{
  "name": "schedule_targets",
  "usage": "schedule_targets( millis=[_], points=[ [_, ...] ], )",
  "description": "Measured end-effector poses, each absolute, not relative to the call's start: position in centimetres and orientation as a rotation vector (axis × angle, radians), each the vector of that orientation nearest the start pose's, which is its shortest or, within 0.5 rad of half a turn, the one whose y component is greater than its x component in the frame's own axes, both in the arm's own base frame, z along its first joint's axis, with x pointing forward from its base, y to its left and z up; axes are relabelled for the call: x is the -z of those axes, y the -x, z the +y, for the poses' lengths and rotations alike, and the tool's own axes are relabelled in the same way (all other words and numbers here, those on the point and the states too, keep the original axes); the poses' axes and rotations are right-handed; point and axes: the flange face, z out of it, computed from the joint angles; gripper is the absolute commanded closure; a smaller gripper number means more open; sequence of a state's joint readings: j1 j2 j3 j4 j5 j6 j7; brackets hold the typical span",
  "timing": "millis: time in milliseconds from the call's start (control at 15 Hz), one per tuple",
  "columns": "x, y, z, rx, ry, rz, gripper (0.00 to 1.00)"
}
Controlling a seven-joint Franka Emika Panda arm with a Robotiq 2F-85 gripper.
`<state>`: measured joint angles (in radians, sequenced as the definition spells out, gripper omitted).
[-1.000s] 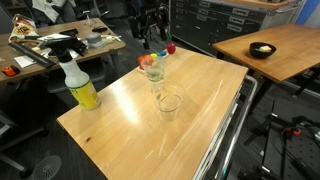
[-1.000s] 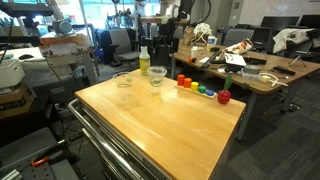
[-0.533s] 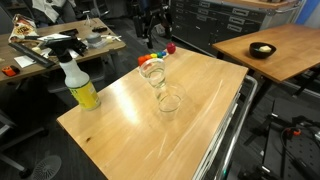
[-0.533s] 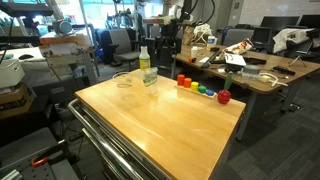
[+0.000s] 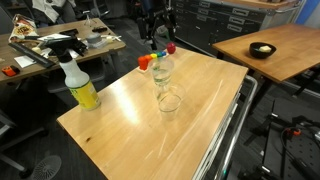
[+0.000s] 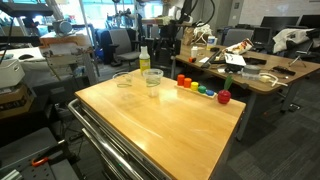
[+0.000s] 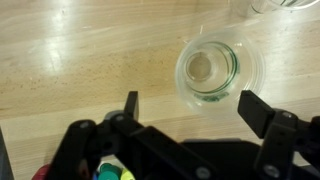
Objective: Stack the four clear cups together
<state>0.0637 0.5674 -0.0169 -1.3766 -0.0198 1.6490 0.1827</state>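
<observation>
The robot's open fingers are straddling one side of the stack's rim [image 7: 181,84], with one finger over the stack's opening [image 5: 161,64], so the gripper should go on moving down before it closes on that side of the rim.
A nested stack of clear cups [image 5: 163,70] stands near the far edge of the wooden table [image 5: 120,120]. A single clear cup [image 5: 170,101] stands just in front of it. Both also show in an exterior view, the stack [image 6: 153,77] and the single cup [image 6: 124,80]. In the wrist view the stack [image 7: 209,70] is seen from above, just ahead of my open, empty gripper [image 7: 192,108]. Another cup rim [image 7: 272,4] shows at the top edge. My gripper [image 5: 157,32] hangs above the stack, apart from it.
A white-and-yellow spray bottle [image 5: 79,86] stands at one table corner. Small coloured toy pieces [image 6: 200,88] and a red one [image 6: 224,97] line the edge near the stack. A black bowl [image 5: 262,49] sits on another table. Cluttered desks surround the table.
The stack has shifted slightly and stands upright again now after tilting. My gripper has moved a little above it. The single cup has not moved.
</observation>
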Motion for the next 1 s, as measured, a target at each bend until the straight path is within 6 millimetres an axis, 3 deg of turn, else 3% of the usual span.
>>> schedule_targets(
  millis=[1000],
  points=[
    [-35.2,-65.2,2.0,-0.578,3.139,0.218,0.00]
  ],
)
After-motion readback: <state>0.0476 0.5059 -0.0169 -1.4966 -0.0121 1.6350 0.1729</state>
